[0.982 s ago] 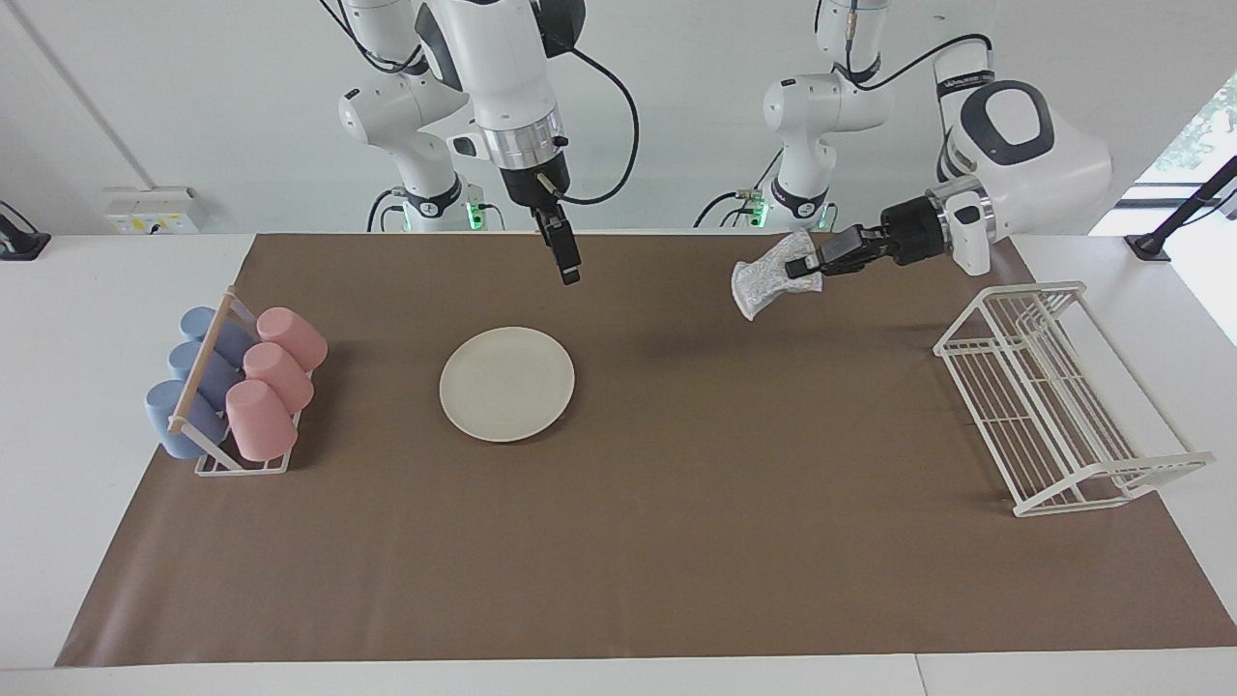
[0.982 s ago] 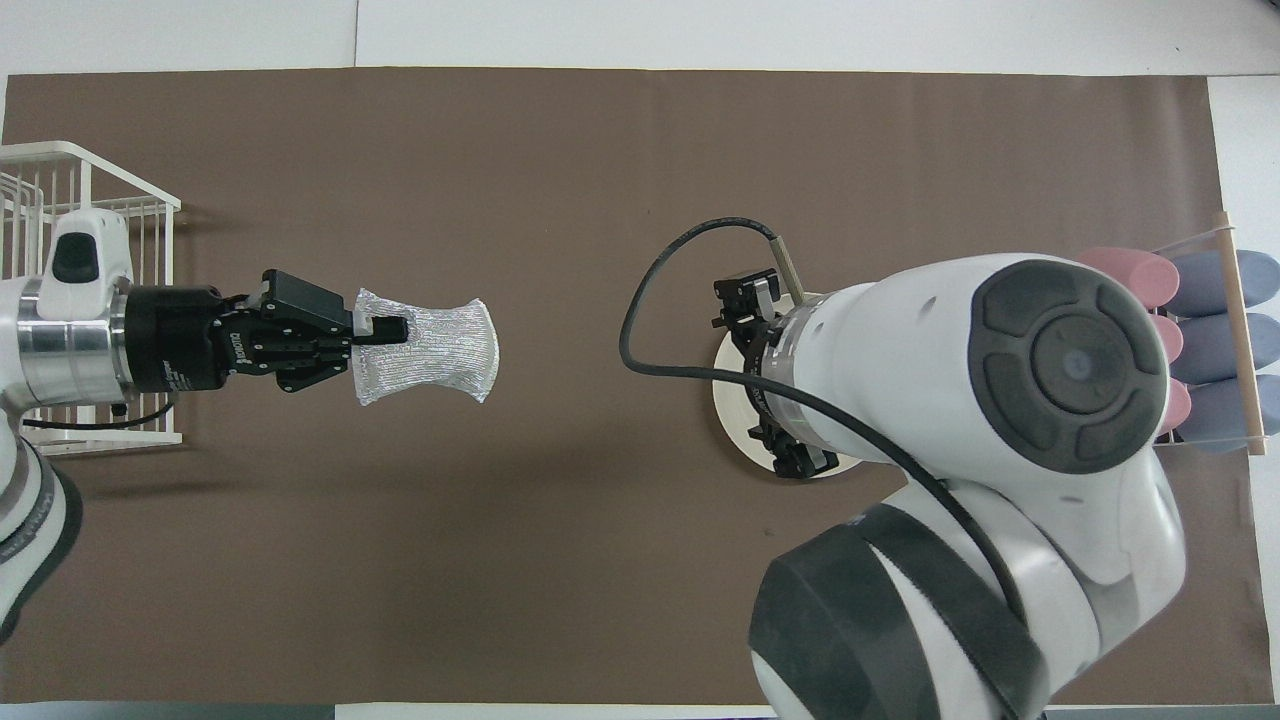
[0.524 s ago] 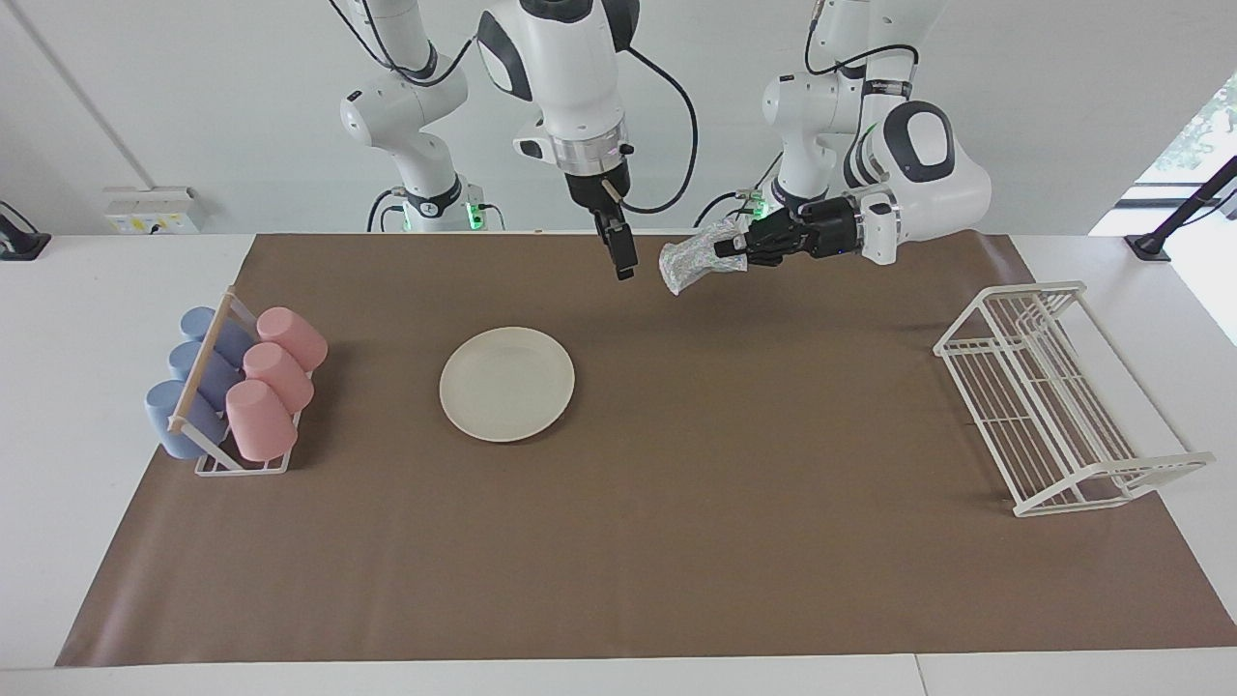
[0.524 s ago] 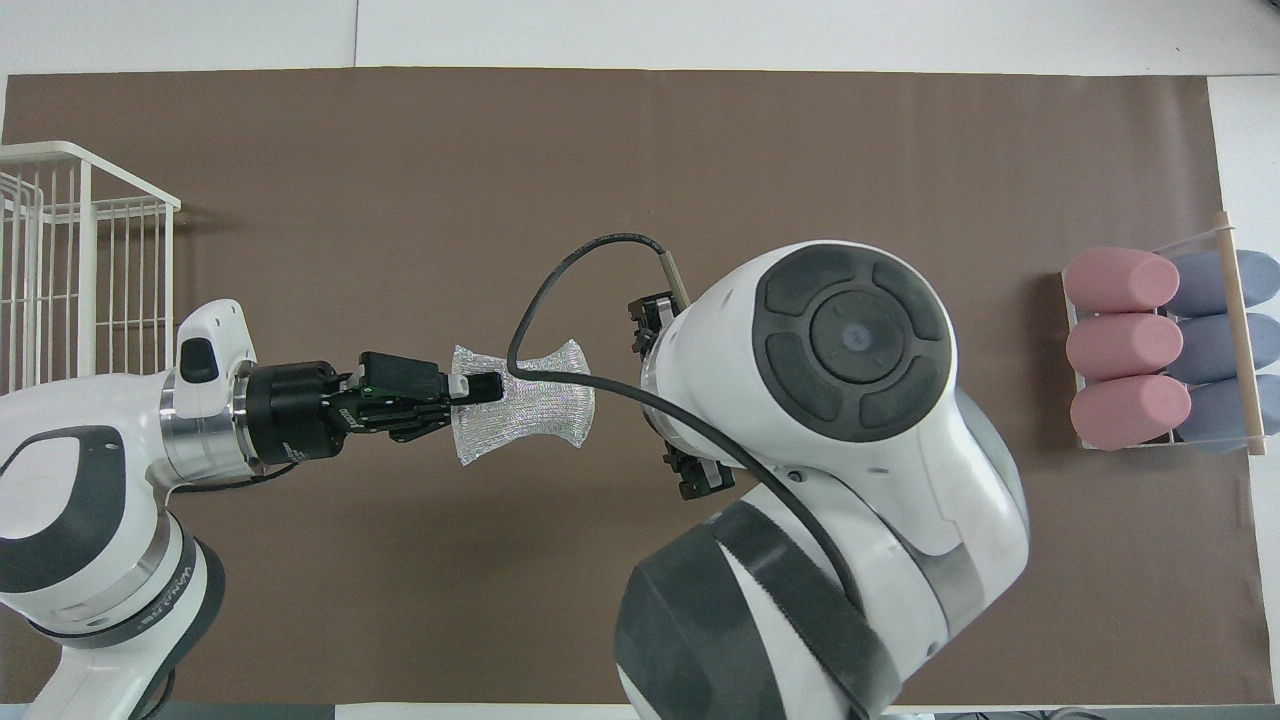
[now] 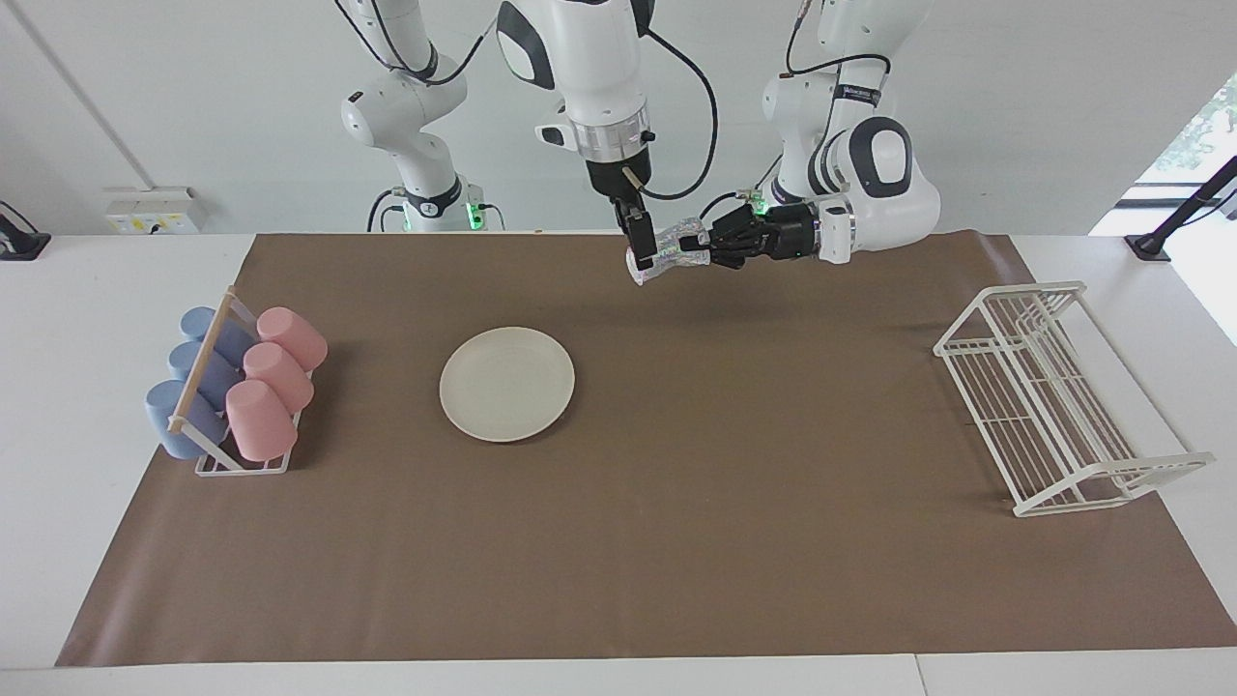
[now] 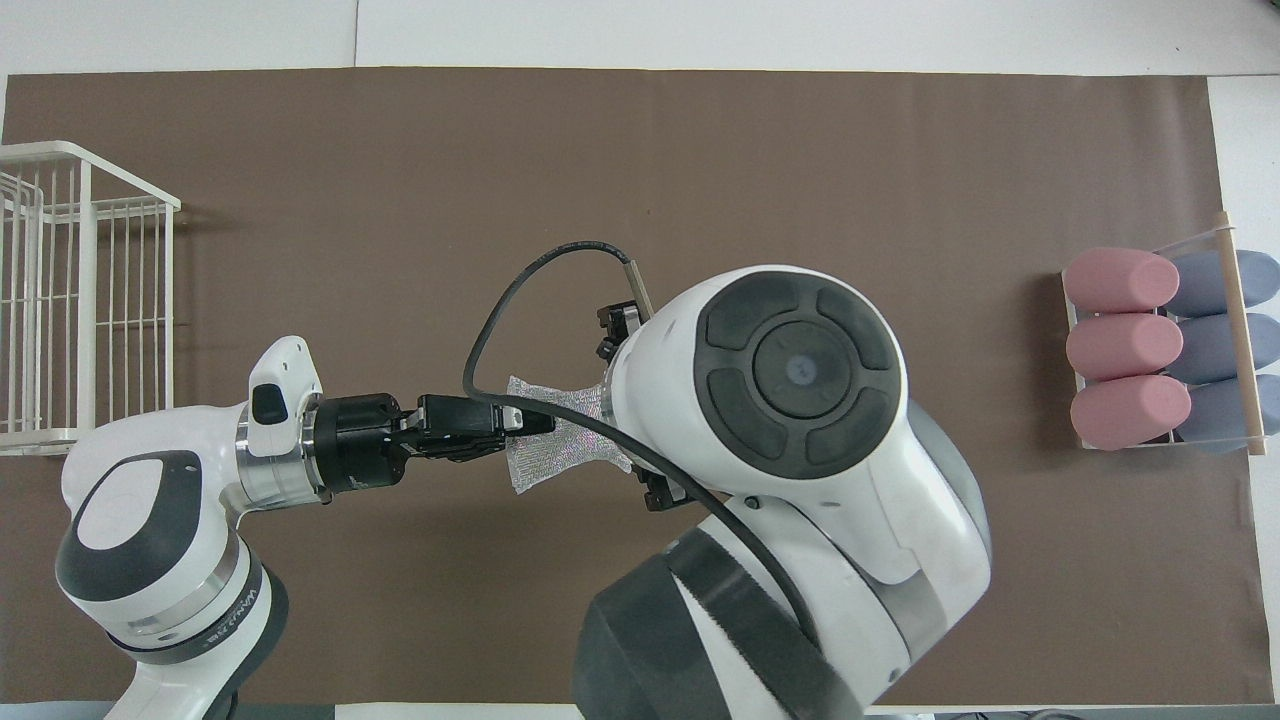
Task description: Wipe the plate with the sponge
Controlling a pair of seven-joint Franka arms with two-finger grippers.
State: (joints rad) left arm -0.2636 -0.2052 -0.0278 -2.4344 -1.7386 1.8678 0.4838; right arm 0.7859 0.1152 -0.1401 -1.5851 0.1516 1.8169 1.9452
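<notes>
Corners [image 6: 521, 484] of the silvery sponge [image 6: 561, 434] stick out in the air. I expect the sponge to stay fanned out when I carry it to the plate.
The cream-white plate [image 5: 506, 384] lies flat on the brown mat, toward the right arm's end of the table; in the overhead view the right arm hides it. My left gripper [image 5: 690, 253] is shut on the silvery sponge [image 5: 669, 255], holding it out sideways in the air over the mat close to the robots. My right gripper [image 5: 642, 251] hangs pointing down at the sponge's free end, open, with a finger on either side of the sponge [image 6: 545, 455]. Whether those fingers touch it I cannot tell.
A rack of pink and blue cups [image 5: 232, 391] stands at the right arm's end of the mat. A white wire dish rack [image 5: 1053, 396] stands at the left arm's end. The brown mat [image 5: 676, 541] covers most of the table.
The left gripper has carried the sponge from near the wire rack toward the middle. The right gripper has moved from over the plate to meet the sponge's free end.
</notes>
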